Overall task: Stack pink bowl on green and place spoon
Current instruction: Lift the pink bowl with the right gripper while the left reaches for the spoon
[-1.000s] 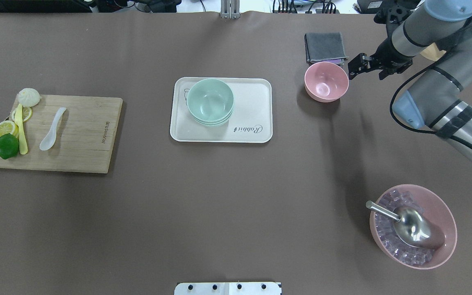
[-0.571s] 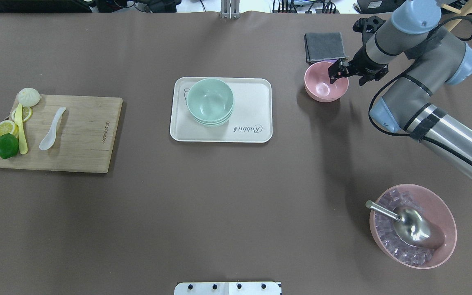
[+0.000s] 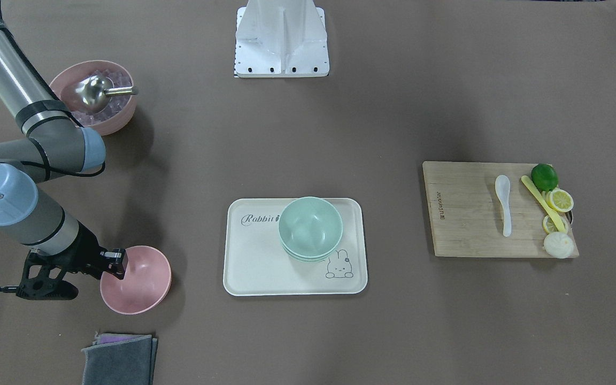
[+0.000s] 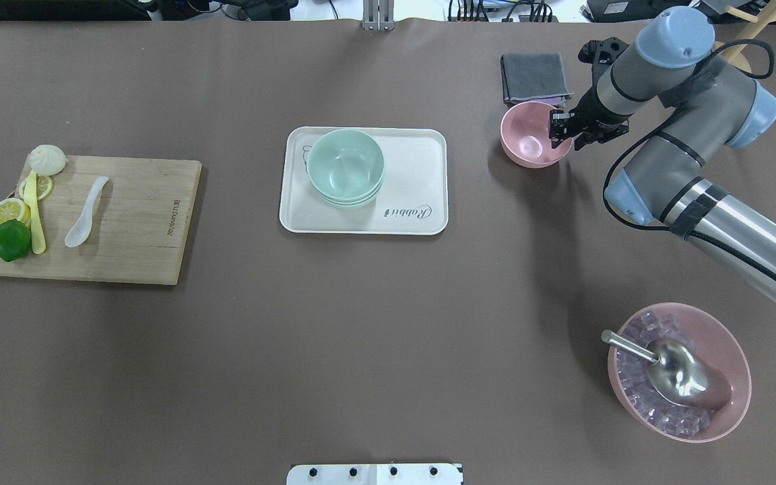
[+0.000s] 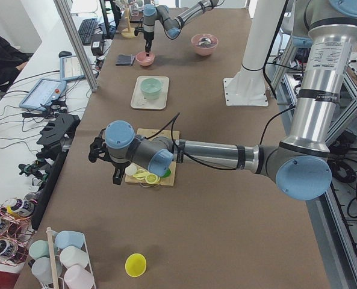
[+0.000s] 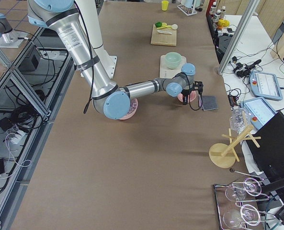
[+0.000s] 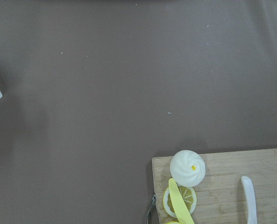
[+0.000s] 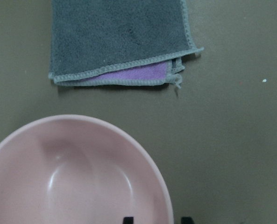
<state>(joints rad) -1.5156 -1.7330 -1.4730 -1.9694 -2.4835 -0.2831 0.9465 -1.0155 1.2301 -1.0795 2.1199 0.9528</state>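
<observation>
The small pink bowl [image 3: 136,280] will sit deep inside the stacked green bowls, with its rim just above them, when the robot lowers it, because the stacked green bowls' rims [image 3: 310,259] are close together.
The small pink bowl [image 4: 535,135] stands on the table right of the white tray [image 4: 422,168], which holds the stacked green bowls [image 4: 345,167]. My right gripper [image 4: 561,131] is open at the pink bowl's right rim. In the right wrist view its two fingertips [image 8: 127,218] straddle the rim of the bowl [image 8: 73,177]. The white spoon [image 4: 86,212] lies on the wooden cutting board [image 4: 139,229] at the left. My left gripper [image 5: 105,164] shows only in the exterior left view, above the board's end, and I cannot tell whether it is open or shut.
A folded grey cloth [image 4: 534,77] lies just behind the pink bowl. A large pink bowl of ice cubes with a metal scoop [image 4: 681,370] sits at the front right. A lime [image 4: 12,240], lemon slices and a bun [image 4: 47,159] are on the board's left edge.
My right gripper has moved left from beside the pink bowl and come down over its right rim. The bowls and the spoon have not moved.
</observation>
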